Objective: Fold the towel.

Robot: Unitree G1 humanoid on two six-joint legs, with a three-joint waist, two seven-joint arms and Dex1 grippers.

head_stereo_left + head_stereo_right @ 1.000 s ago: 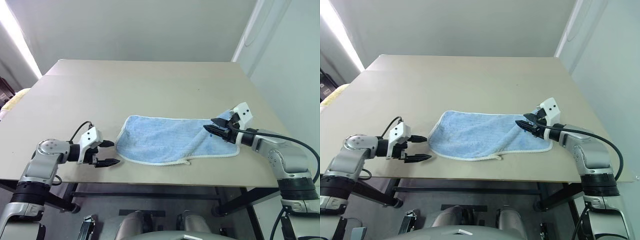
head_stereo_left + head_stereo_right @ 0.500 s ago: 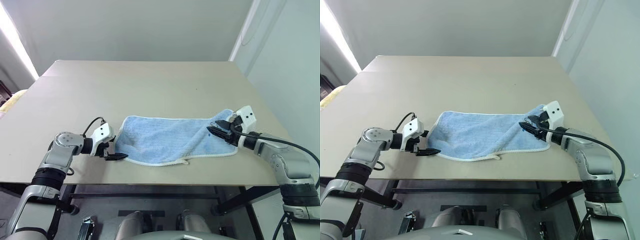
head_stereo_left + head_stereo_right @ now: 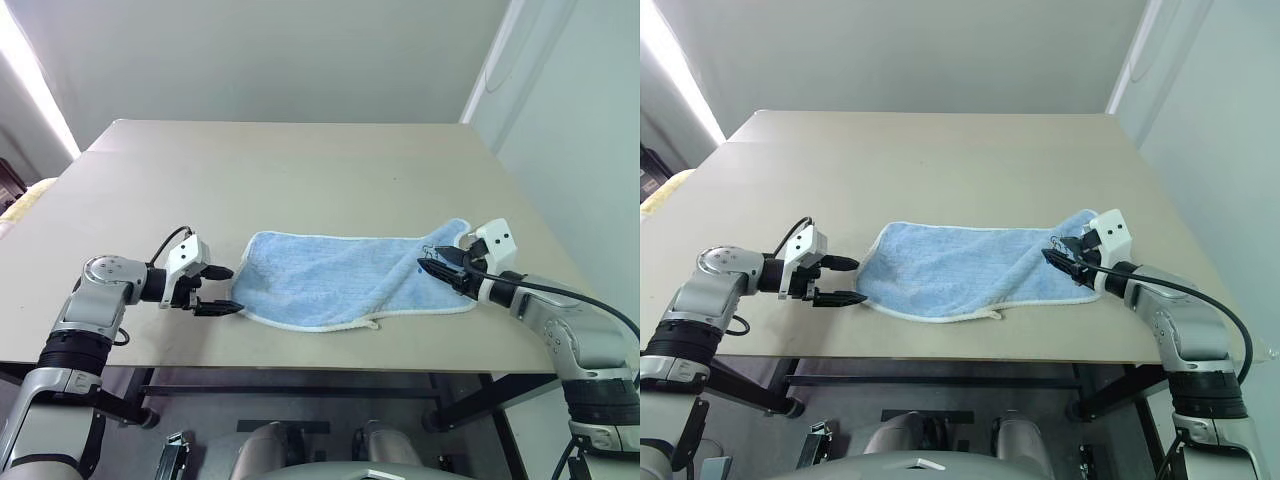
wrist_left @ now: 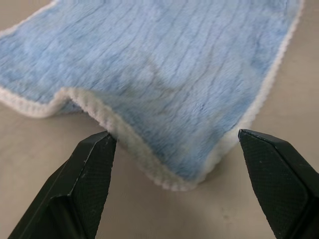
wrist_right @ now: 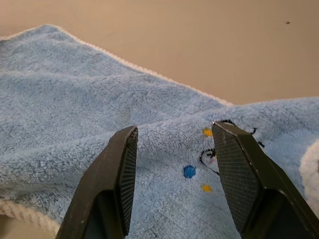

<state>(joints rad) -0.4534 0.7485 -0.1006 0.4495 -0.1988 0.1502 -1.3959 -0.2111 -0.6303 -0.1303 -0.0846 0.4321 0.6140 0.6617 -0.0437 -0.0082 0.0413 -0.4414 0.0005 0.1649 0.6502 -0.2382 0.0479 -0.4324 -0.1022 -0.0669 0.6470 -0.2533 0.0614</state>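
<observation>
The white edging bends in a soft wave (image 4: 75, 97) close to my left gripper, so I expect the towel (image 3: 340, 277) to hang down in the middle when I lift both ends.
The light blue towel (image 3: 330, 280) lies spread lengthwise on the beige table (image 3: 300, 170) near its front edge, with white edging and a small white loop (image 3: 372, 323) at the front. My left gripper (image 3: 232, 290) is open at the towel's left end, and the left corner (image 4: 174, 164) lies just ahead between its fingers. My right gripper (image 3: 424, 262) stands over the towel's slightly raised right end, jaws apart with nothing pinched. Between its fingers (image 5: 124, 169) I see the pile with small coloured dots and a dark mark (image 5: 209, 154).
The table's front edge (image 3: 300, 368) runs just below the towel and both grippers. Bare tabletop stretches behind the towel up to the grey wall. A yellowish thing (image 3: 25, 200) sits beyond the table's left edge.
The whole picture has shifted slightly. Both grippers stay at the towel's two ends with their jaws as before, and the towel lies the same.
</observation>
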